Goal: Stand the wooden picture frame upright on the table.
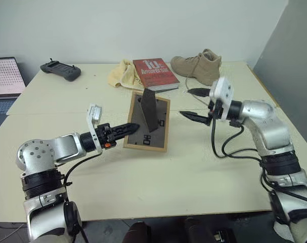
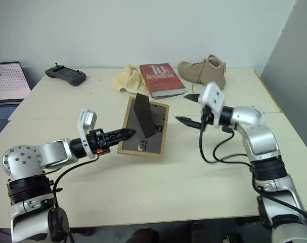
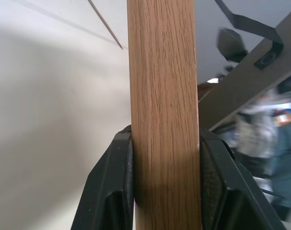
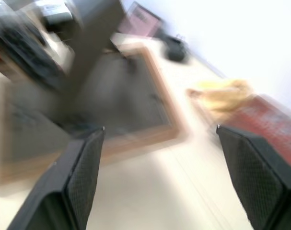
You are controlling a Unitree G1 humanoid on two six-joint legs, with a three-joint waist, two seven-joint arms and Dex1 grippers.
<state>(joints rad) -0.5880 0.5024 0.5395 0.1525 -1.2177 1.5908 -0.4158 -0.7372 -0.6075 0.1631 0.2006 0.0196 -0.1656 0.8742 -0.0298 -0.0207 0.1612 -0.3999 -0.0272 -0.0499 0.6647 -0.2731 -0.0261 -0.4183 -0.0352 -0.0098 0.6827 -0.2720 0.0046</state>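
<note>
The picture frame's dark back point(image 1: 145, 134) faces up in my left gripper, so next my right gripper takes the frame's opposite wooden edge point(image 1: 168, 114) and turns the frame upright.
The wooden picture frame point(image 1: 154, 132) is held tilted above the middle of the table point(image 1: 193, 172), its dark back panel showing and its dark stand leg point(image 1: 149, 109) swung out from the back. My left gripper point(image 1: 130, 128) is shut on the frame's left wooden edge. In the left wrist view both black fingers point(image 3: 111, 187) press that light-wood edge point(image 3: 164, 115). My right gripper point(image 1: 186, 103) hovers just right of the frame, open and holding nothing. The frame point(image 4: 111, 105) also shows, blurred, beyond the spread fingers point(image 4: 73, 182).
At the table's far side lie a red book point(image 1: 154, 73), a yellowish cloth point(image 1: 122, 73) and a tan boot point(image 1: 199, 66). A black controller point(image 1: 60, 70) sits far left, with a laptop point(image 1: 6, 76) past the left edge.
</note>
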